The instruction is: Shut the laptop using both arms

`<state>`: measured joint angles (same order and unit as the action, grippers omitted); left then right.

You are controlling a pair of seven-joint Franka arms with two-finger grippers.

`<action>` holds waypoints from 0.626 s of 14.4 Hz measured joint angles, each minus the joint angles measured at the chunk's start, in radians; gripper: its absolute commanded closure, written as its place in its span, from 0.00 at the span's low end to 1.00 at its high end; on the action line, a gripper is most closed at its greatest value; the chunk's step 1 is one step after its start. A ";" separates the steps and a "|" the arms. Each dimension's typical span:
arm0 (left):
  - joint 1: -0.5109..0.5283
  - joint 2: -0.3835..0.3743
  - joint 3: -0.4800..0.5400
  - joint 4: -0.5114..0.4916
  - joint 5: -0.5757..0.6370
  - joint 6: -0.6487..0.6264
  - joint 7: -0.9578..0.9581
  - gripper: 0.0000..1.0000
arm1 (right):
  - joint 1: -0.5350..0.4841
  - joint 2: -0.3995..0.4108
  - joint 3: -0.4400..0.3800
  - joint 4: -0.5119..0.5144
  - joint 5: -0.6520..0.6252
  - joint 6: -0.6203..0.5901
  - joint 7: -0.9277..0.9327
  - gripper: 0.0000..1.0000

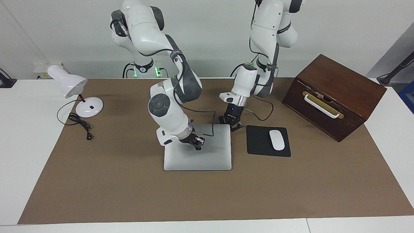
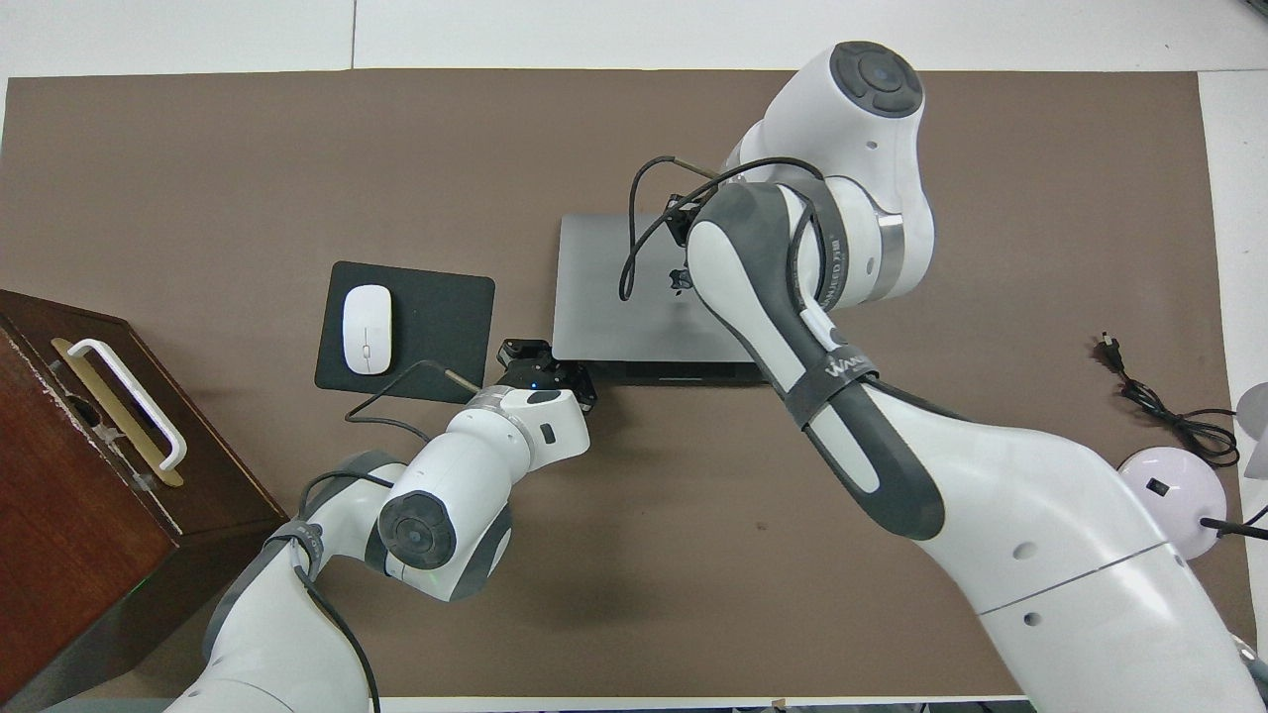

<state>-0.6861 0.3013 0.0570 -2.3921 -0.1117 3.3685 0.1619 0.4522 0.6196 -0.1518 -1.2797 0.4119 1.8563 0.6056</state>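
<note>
The laptop's lid (image 1: 198, 161) is lying flat on its base. My right gripper should carry on moving away toward the white desk lamp (image 1: 89, 107) until it is clear of the lid, and then open.
The silver-grey laptop (image 1: 197, 160) lies shut and flat on the brown mat, and its dark apple logo shows in the overhead view (image 2: 680, 279). My right gripper (image 1: 198, 144) is shut and empty, tilted down just above the middle of the lid; in the overhead view (image 2: 682, 213) the arm mostly hides it. My left gripper (image 1: 231, 124) stands low at the laptop's corner nearest the robots toward the left arm's end; it also shows in the overhead view (image 2: 540, 364).
A black mouse pad (image 1: 258, 144) with a white mouse (image 1: 277, 139) lies beside the laptop toward the left arm's end. A brown wooden box (image 1: 333, 94) stands past it. A white desk lamp (image 1: 69, 84) and its cord (image 1: 79, 122) are at the right arm's end.
</note>
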 measured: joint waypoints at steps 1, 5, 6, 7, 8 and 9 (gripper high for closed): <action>0.001 0.000 -0.001 0.000 0.000 0.000 -0.001 1.00 | -0.014 -0.014 -0.009 0.016 -0.004 -0.049 -0.030 1.00; 0.012 0.000 -0.011 0.000 0.000 0.000 -0.018 1.00 | -0.083 -0.064 -0.032 0.107 -0.148 -0.211 -0.225 1.00; 0.013 0.000 -0.012 0.000 0.000 -0.001 -0.025 1.00 | -0.096 -0.078 -0.032 0.121 -0.200 -0.229 -0.281 1.00; 0.013 -0.001 -0.012 0.000 0.000 -0.002 -0.032 1.00 | -0.108 -0.093 -0.032 0.130 -0.241 -0.245 -0.334 0.75; 0.014 -0.001 -0.012 0.001 0.000 -0.004 -0.040 1.00 | -0.119 -0.108 -0.033 0.133 -0.265 -0.252 -0.379 0.49; 0.014 -0.002 -0.013 0.002 0.000 -0.008 -0.054 1.00 | -0.135 -0.124 -0.034 0.135 -0.281 -0.255 -0.423 0.10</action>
<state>-0.6718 0.2997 0.0444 -2.3904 -0.1117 3.3609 0.1082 0.3169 0.4953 -0.1860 -1.1450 0.1313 1.6013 0.1829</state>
